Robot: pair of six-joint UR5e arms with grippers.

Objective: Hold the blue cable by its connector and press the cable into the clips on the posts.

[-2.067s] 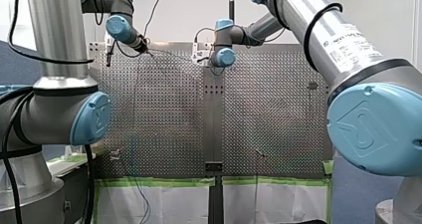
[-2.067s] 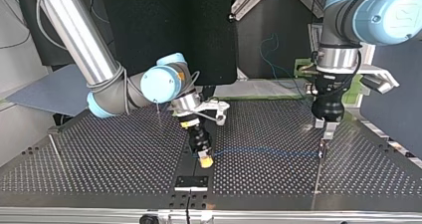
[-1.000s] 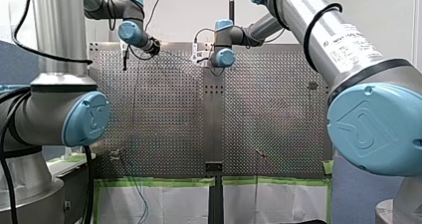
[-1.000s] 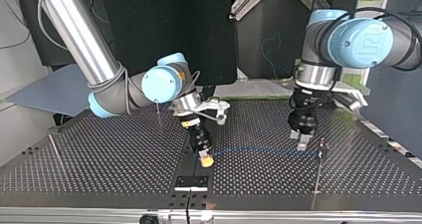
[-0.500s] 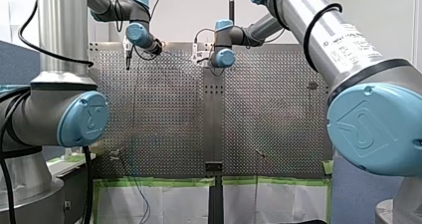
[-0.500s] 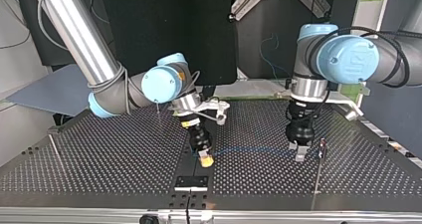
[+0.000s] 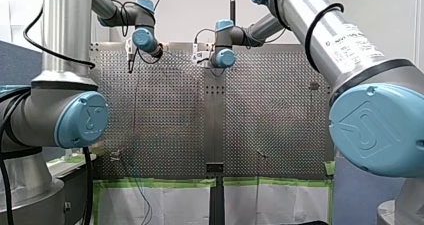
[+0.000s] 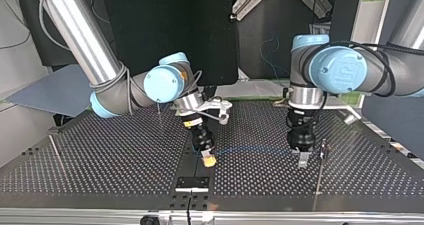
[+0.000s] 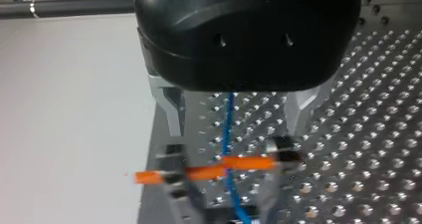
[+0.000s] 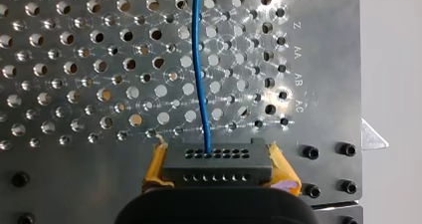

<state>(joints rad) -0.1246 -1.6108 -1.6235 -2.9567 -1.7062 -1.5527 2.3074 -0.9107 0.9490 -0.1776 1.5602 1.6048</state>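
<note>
The blue cable will follow freely and pull the slack up when the robot carries it across, because slack hangs loosely past the taped edge.
The thin blue cable runs low over the perforated table from a black connector. My right gripper is shut on that connector with its yellow pads; in the top view it stands near the middle. My left gripper hangs over the cable just beside a thin post. In the left wrist view its metal fingers are spread wide, and the cable passes between them untouched. A blurred orange piece crosses under them.
Other thin posts stand at the top view's left and behind my right arm. A black block sits at the table's near edge. In the front view, slack cable drops past the taped edge.
My left arm has swung from beyond the thin post toward my right gripper and lowered over the cable. My right gripper has stayed put, still holding the connector.
</note>
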